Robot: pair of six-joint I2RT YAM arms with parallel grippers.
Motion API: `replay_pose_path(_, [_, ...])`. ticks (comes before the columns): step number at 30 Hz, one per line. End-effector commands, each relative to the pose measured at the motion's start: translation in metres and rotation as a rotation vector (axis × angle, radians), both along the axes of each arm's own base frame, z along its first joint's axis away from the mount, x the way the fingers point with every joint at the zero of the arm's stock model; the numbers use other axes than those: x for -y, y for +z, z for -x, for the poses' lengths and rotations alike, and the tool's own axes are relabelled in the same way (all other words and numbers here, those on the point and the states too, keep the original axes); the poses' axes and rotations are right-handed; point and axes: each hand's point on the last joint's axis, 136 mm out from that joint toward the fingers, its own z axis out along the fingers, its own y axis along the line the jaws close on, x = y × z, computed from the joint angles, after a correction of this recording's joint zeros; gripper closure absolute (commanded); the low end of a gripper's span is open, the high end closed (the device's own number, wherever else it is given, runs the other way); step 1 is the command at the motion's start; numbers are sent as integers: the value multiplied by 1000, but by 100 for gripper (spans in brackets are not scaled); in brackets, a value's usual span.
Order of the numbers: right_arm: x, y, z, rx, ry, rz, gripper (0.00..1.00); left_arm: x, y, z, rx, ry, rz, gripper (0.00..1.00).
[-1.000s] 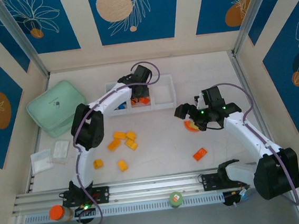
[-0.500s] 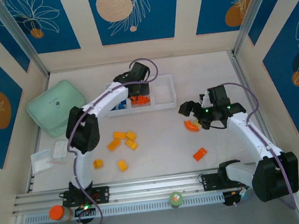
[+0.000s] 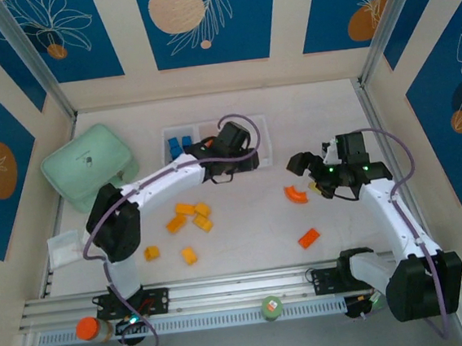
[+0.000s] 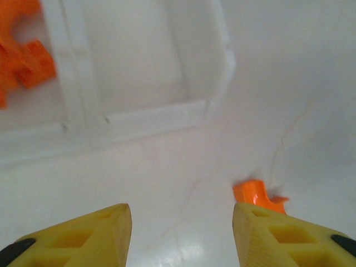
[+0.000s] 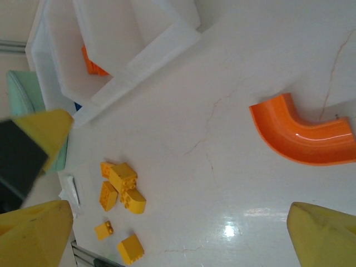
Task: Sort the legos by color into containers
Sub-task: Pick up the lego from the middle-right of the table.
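Observation:
The orange arch (image 3: 296, 194) is clear of other legos with its end toward the open fingers, so the robot's left gripper keeps going to the arch's curved side (image 3: 289, 198) and closes.
My left gripper (image 3: 249, 160) hangs open and empty just off the near right corner of the white tray (image 3: 261, 129); in its wrist view the gripper (image 4: 181, 222) has bare table between the fingers. Blue legos (image 3: 181, 143) fill the tray's left compartment, orange ones (image 4: 19, 61) the middle one. An orange arch (image 3: 296, 194) lies on the table, beside my open right gripper (image 3: 307, 175), and it shows ahead of that gripper (image 5: 178, 233) as the arch (image 5: 300, 133). An orange brick (image 3: 308, 237) lies nearer. Several yellow legos (image 3: 193, 216) are scattered left of centre.
A mint-green soft case (image 3: 87, 166) sits at the far left, with small clear packets (image 3: 62, 248) near it. The left arm's link (image 3: 158, 180) stretches across the table above the yellow bricks. The aluminium rail (image 3: 226, 292) runs along the near edge.
My left gripper has swung right and nearer, off the tray's middle compartment, and its jaws have widened. My right gripper has drifted right, away from the orange arch.

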Motion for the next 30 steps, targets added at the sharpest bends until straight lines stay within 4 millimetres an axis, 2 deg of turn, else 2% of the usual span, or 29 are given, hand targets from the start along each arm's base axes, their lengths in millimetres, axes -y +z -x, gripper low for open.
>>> replay_pose_path(1, [6,-1,5,-4,6,10,1,13,10,14,-11,53,62,48])
replay_pose_path(11, [37,-13,-5,-18,-78,-10,1,56,-41,46,-129,65,26,47])
replay_pose_path(15, [43,-17,-8,-25,-91,-20,1,70,-59,51,-160,64,-18,48])
replay_pose_path(20, [45,-23,-9,-29,-97,-24,1,86,-81,53,-180,55,-73,49])
replay_pose_path(30, [48,-26,-10,-32,-104,-44,1,97,-116,43,-182,48,-166,54])
